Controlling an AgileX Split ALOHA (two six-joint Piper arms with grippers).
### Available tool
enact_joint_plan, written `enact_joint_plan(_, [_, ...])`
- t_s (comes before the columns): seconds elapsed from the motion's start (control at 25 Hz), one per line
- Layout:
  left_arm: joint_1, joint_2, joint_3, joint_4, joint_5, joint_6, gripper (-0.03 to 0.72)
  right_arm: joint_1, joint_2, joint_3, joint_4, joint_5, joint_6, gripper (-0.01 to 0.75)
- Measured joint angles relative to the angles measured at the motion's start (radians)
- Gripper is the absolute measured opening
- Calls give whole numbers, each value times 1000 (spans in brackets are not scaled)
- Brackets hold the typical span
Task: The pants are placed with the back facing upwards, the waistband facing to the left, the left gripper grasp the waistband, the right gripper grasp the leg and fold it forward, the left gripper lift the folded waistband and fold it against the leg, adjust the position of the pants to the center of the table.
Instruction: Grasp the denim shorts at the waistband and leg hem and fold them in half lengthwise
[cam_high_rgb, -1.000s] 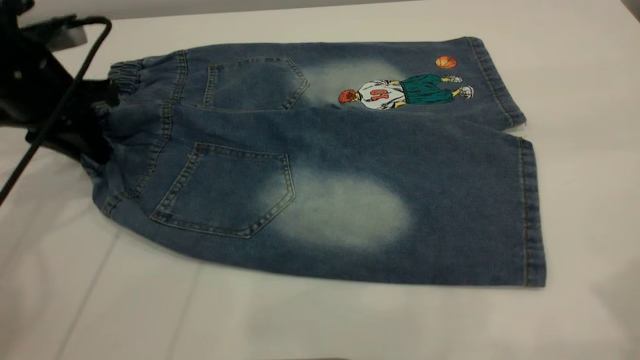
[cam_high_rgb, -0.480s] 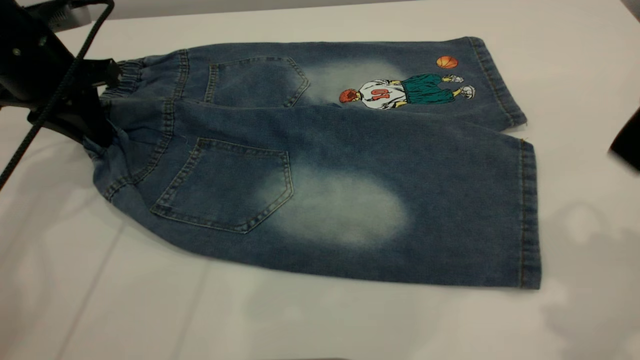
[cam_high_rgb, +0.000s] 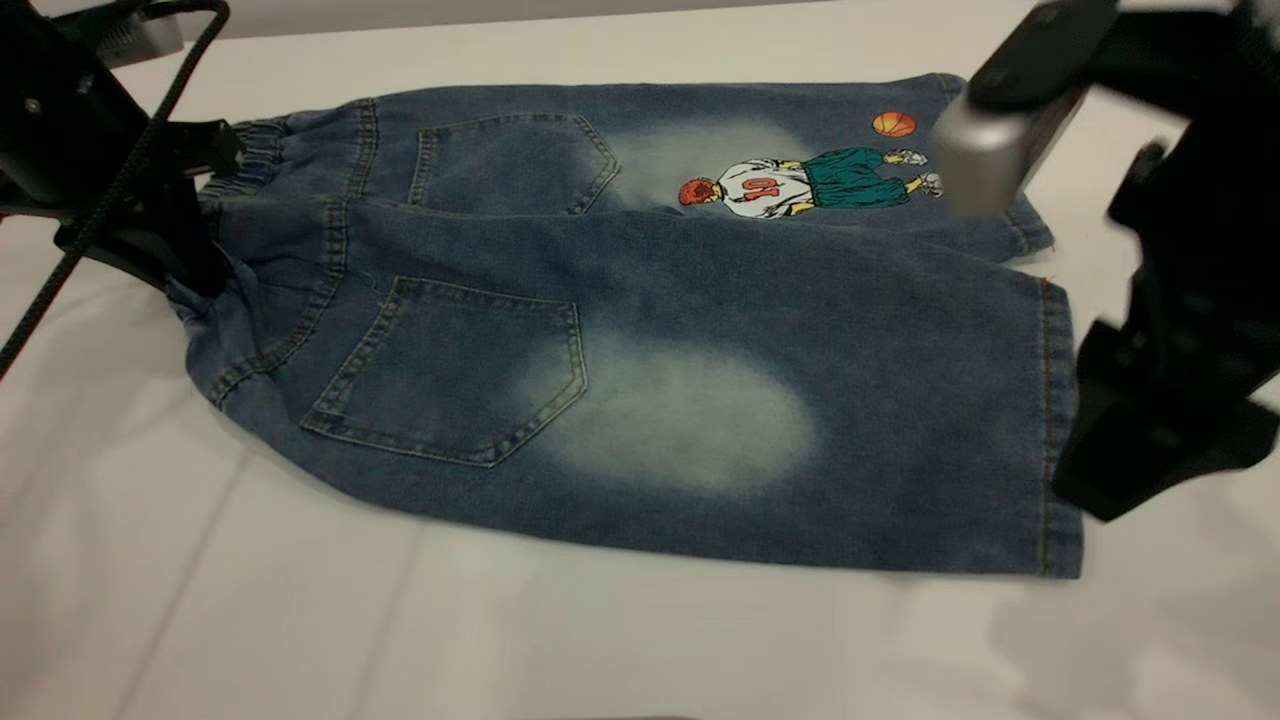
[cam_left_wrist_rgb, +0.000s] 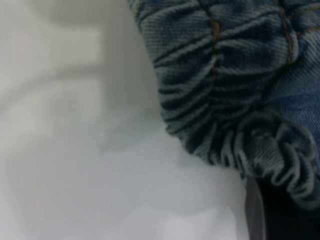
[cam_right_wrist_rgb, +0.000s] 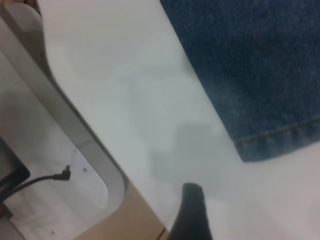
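The hems (cam_high_rgb: 1034, 265) have a gap between them. I therefore expect the far leg (cam_high_rgb: 828, 138) to stay flat in place when I lift the near leg and fold it over.
The blue denim pants (cam_high_rgb: 700, 330) lie flat on the white table (cam_high_rgb: 600, 640), back pockets up, with the waistband (cam_high_rgb: 255, 150) at the left. My left gripper (cam_high_rgb: 195, 255) is shut on the bunched waistband (cam_left_wrist_rgb: 220, 100), and one black finger (cam_left_wrist_rgb: 285, 210) shows under the ruffles. The near leg (cam_high_rgb: 800, 400), with its pale oval, ends in a hem at the right. My right gripper (cam_high_rgb: 1140, 450) hangs open just beyond that hem, apart from the cloth. In the right wrist view, one finger (cam_right_wrist_rgb: 192, 210) shows over bare table near the leg's corner (cam_right_wrist_rgb: 260, 75).
The far leg carries the basketball-player print (cam_high_rgb: 800, 185). The right arm's silver-grey block (cam_high_rgb: 985, 150) hangs over that leg's hem. The right wrist view shows the table's rounded edge (cam_right_wrist_rgb: 75, 125) and a loose black cable (cam_right_wrist_rgb: 45, 177) beyond it.
The right arm has swung in from the right edge to beside the near leg's hem. The left gripper first rose a little with the waistband and has since held still.
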Motion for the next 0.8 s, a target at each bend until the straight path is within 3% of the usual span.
enact_joint_plan(0.28, [0, 0, 0, 0, 1, 0, 76, 0, 142, -5, 0, -112, 57, 509])
enact_joint_plan(0.8, [0, 0, 0, -22, 4, 1, 76, 0, 291, -6, -1, -204, 71, 509])
